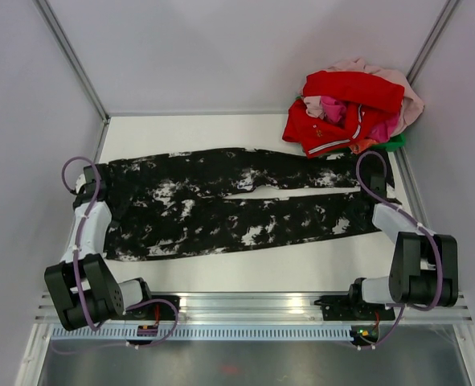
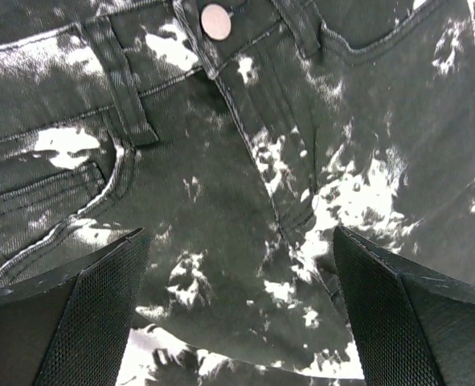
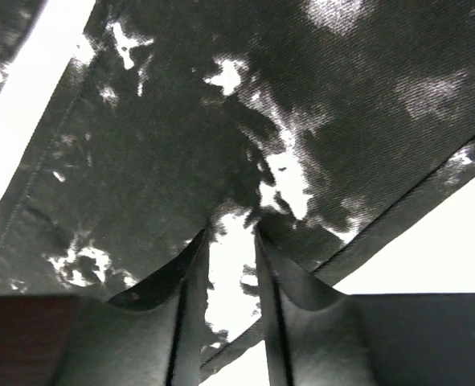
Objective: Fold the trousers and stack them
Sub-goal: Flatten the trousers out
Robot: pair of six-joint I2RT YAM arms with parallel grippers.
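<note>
The far leg's end (image 1: 356, 154) is under the heap's edge, so the robot's right gripper should pull it clear before the left gripper takes the near leg's middle (image 1: 235, 242).
The black trousers (image 1: 237, 205) with white blotches lie flat across the table, waist at the left, both leg ends at the right. My left gripper (image 1: 95, 181) hovers over the waist end. In the left wrist view (image 2: 241, 241) its jaws stand wide open above the fly, with the waist button (image 2: 215, 21) further ahead, and nothing is between them. My right gripper (image 1: 379, 186) is at the leg ends. In the right wrist view (image 3: 231, 229) its fingers are drawn close together but not shut, just above the trouser leg (image 3: 181, 129), which lies flat and unpinched.
A heap of red and pink clothes (image 1: 354, 108) lies at the back right corner, just beyond the leg ends. White walls close in the table on the left, back and right. A metal rail (image 1: 245, 304) runs along the near edge.
</note>
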